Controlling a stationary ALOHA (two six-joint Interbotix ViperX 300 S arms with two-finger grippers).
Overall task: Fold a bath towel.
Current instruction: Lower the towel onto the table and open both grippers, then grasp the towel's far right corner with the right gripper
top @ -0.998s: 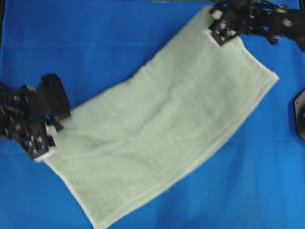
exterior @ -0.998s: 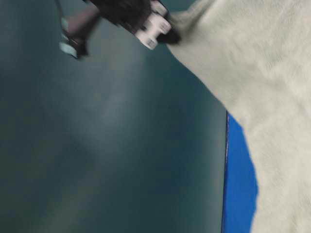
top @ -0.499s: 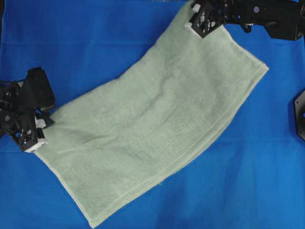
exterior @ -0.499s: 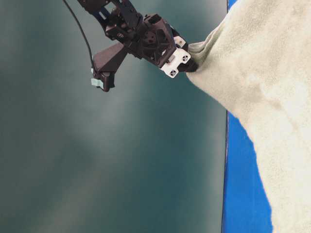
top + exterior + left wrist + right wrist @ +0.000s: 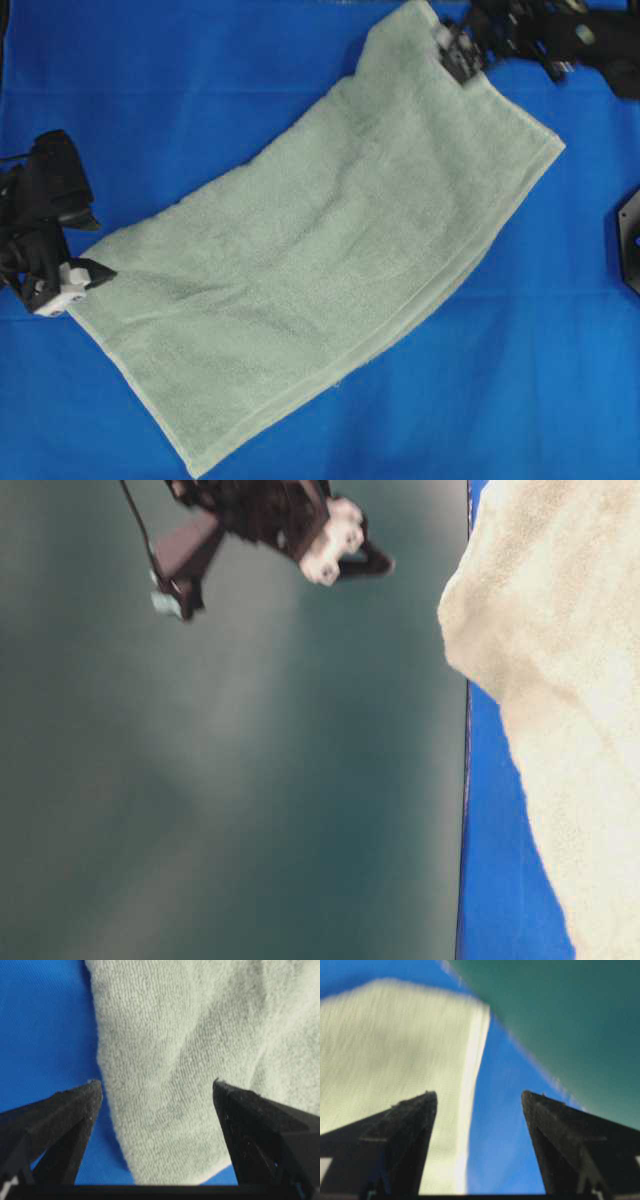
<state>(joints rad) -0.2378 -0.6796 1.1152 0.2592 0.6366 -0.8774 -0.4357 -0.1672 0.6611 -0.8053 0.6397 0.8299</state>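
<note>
The bath towel's upper corner point(image 5: 412, 12) reaches the far edge of the table. My left gripper should wait while my right gripper first pulls the short end point(image 5: 512, 108) toward the middle.
The bath towel point(image 5: 330, 240) lies flat on the blue table covering point(image 5: 180, 100), running diagonally from lower left to upper right. My left gripper point(image 5: 85, 278) sits at the towel's left corner, jaws open; in the left wrist view point(image 5: 156, 1090) that towel corner point(image 5: 170, 1060) lies between the spread fingers, untouched. My right gripper point(image 5: 462, 52) hovers at the towel's top right corner, open. In the right wrist view point(image 5: 479, 1097) the towel's lighter hemmed edge point(image 5: 472, 1075) passes between the parted fingers. At table level the towel point(image 5: 560, 660) rests on the blue surface, with the right gripper point(image 5: 350, 550) off it.
A black arm base point(image 5: 628, 240) stands at the right edge of the table. Blue covering surrounds the towel except at its top corner, which hangs over the table's far edge; a dark teal floor lies beyond that edge.
Both grippers have opened and let go of the towel corners. The towel has settled flat. The right gripper has pulled back off the corner.
</note>
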